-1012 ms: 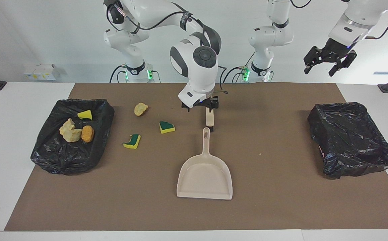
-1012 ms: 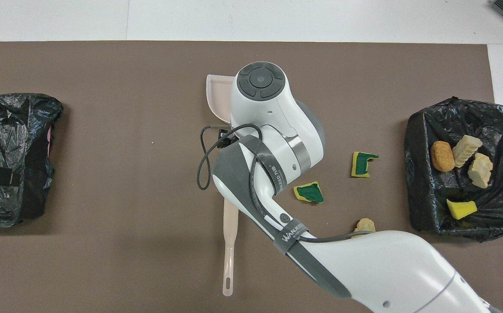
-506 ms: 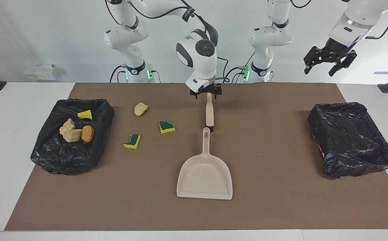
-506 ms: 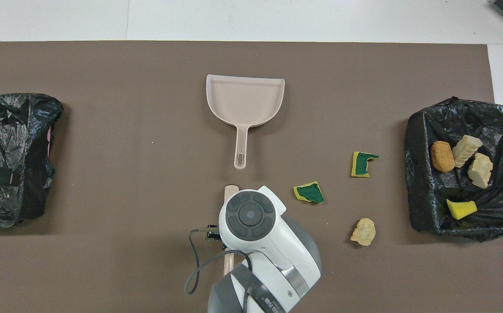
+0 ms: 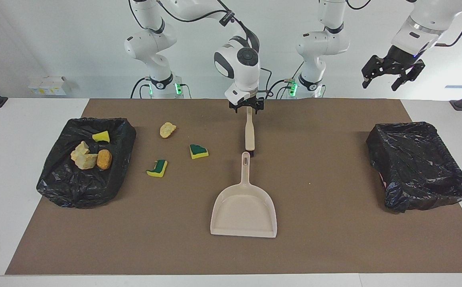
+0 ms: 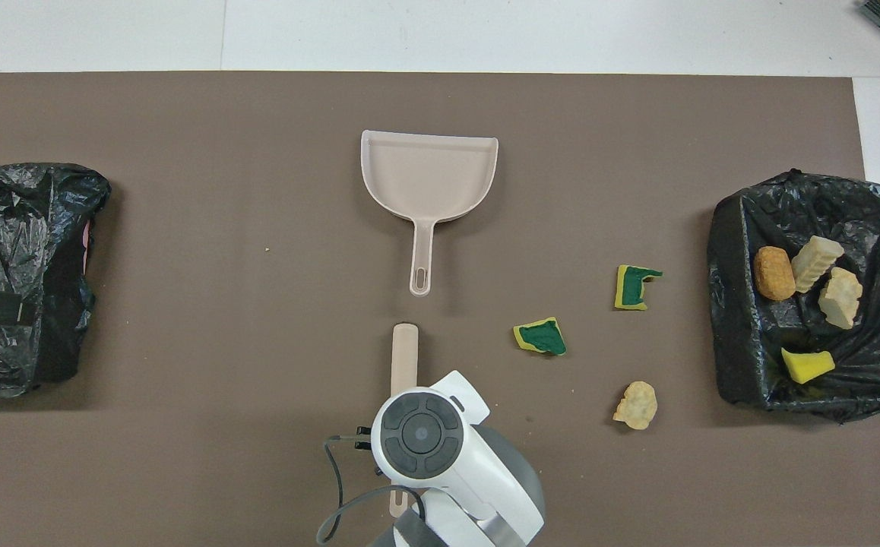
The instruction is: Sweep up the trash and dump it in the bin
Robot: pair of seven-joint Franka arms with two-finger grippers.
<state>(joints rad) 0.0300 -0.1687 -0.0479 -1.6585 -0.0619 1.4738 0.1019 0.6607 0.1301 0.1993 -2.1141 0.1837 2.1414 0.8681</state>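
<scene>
A yellow rim (image 6: 523,338) goes around the green top of the yellow-green chunk (image 6: 541,336), so I should expect its hidden bottom side to be yellow when I sweep it over.
Three pieces of trash lie on the brown mat: a tan chunk (image 5: 167,130) (image 6: 636,405) and two yellow-green chunks (image 5: 198,151) (image 5: 157,168). Several more chunks (image 5: 91,153) lie in the black-lined bin (image 5: 75,187) at the right arm's end. The beige brush (image 5: 249,135) (image 6: 403,353) lies flat, nearer to the robots than the beige dustpan (image 5: 243,211) (image 6: 428,175). My right gripper (image 5: 247,107) is open over the brush's handle end. My left gripper (image 5: 392,77) is open and waits high over the left arm's end.
A second black-lined bin (image 5: 418,167) (image 6: 14,266) stands at the left arm's end of the table. The brown mat (image 5: 326,239) covers most of the white table.
My right gripper has drawn back and down from over the dustpan to the brush's handle end. The brush, dustpan and trash have not moved.
</scene>
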